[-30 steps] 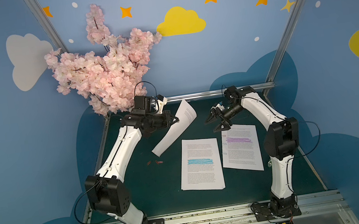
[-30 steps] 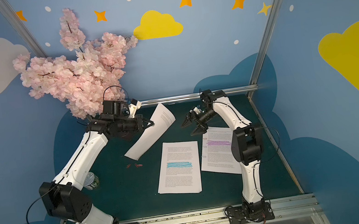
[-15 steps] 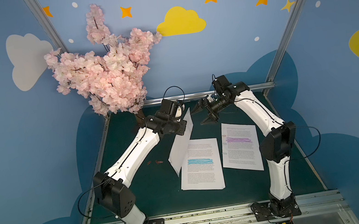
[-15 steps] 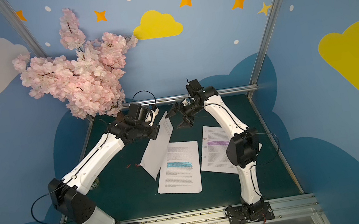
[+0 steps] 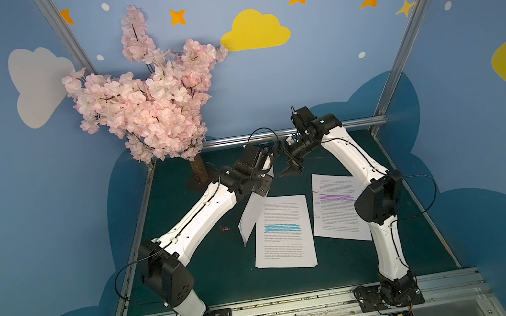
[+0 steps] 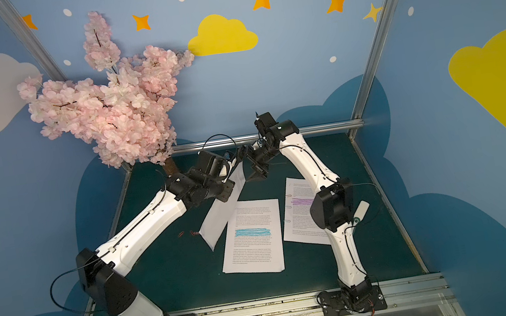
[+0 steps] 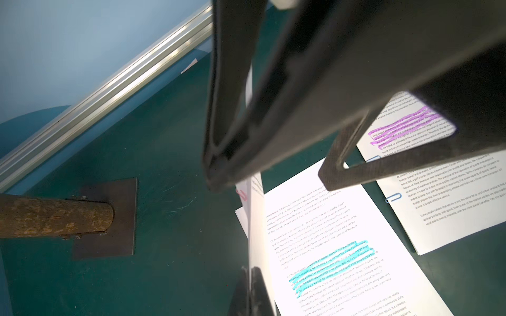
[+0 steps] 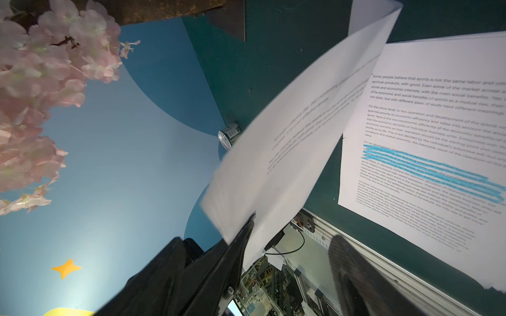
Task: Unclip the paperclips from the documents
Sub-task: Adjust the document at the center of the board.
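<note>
The document with the pink highlighted band [image 7: 241, 194] hangs from my left gripper, so my right gripper should take its raised end [image 8: 225, 208] and lay it over the blue-banded document.
My left gripper [image 7: 250, 269] is shut on one of the documents [image 6: 220, 218], a white stack held up off the mat and seen edge-on in the left wrist view. A pink paperclip [image 7: 242, 194] sits on its edge. My right gripper [image 5: 292, 166] [image 8: 294, 229] is open at the sheet's raised end, one finger [image 8: 235, 254] on either side of the paper. The blue-banded document [image 5: 282, 229] and the purple-banded one [image 5: 337, 207] lie flat on the green mat. Paperclips [image 5: 315, 192] line the purple one's left edge, one of them blue [image 7: 393, 197]. Loose paperclips [image 6: 193, 232] lie on the mat.
A pink blossom tree stands at the back left, its trunk [image 5: 199, 170] on a dark base plate [image 7: 109, 219]. An aluminium rail [image 5: 292, 132] runs along the back. A small can [image 8: 230, 135] lies by the left wall. A white stick-like object [image 6: 362, 208] lies beside the right arm.
My left arm has swung right toward the centre with the lifted document. My right gripper has risen and moved left to meet the sheet's top end.
</note>
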### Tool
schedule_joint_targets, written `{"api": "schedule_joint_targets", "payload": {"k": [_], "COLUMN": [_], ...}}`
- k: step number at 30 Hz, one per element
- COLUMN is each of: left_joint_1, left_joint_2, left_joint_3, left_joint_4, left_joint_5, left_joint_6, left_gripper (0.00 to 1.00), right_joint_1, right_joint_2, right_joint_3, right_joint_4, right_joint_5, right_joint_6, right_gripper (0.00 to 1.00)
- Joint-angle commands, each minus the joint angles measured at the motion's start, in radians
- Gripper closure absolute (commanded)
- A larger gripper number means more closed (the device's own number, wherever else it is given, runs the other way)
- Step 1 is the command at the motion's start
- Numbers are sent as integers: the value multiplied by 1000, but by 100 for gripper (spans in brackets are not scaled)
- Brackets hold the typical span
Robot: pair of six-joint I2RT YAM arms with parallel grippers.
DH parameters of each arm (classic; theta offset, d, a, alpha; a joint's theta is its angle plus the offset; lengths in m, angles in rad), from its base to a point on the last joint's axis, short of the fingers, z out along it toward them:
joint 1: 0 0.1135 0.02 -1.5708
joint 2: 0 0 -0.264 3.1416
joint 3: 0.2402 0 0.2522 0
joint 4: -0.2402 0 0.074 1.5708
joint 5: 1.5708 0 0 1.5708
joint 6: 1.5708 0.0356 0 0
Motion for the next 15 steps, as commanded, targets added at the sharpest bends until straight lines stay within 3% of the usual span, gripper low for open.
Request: {"api": "schedule_joint_targets", "payload": {"k": [1,7,15], "left_joint_1": [-13,-35,-46], "left_joint_2": [19,15,-1], "left_joint_3": [21,12,-5], "left_joint_4": [22,37,87], "left_joint_5": [-29,-53,-53], "left_joint_6": [19,30,25], "left_gripper": [97,97,97], "right_joint_1": [5,7,11], "right_joint_2": [3,19,43], "right_joint_3": [15,16,9], "right_joint_4": [-16,1,-43], "right_joint_5": [6,-4,32], "right_joint_6": [2,5,-53], "right_gripper": [16,20,44]}}
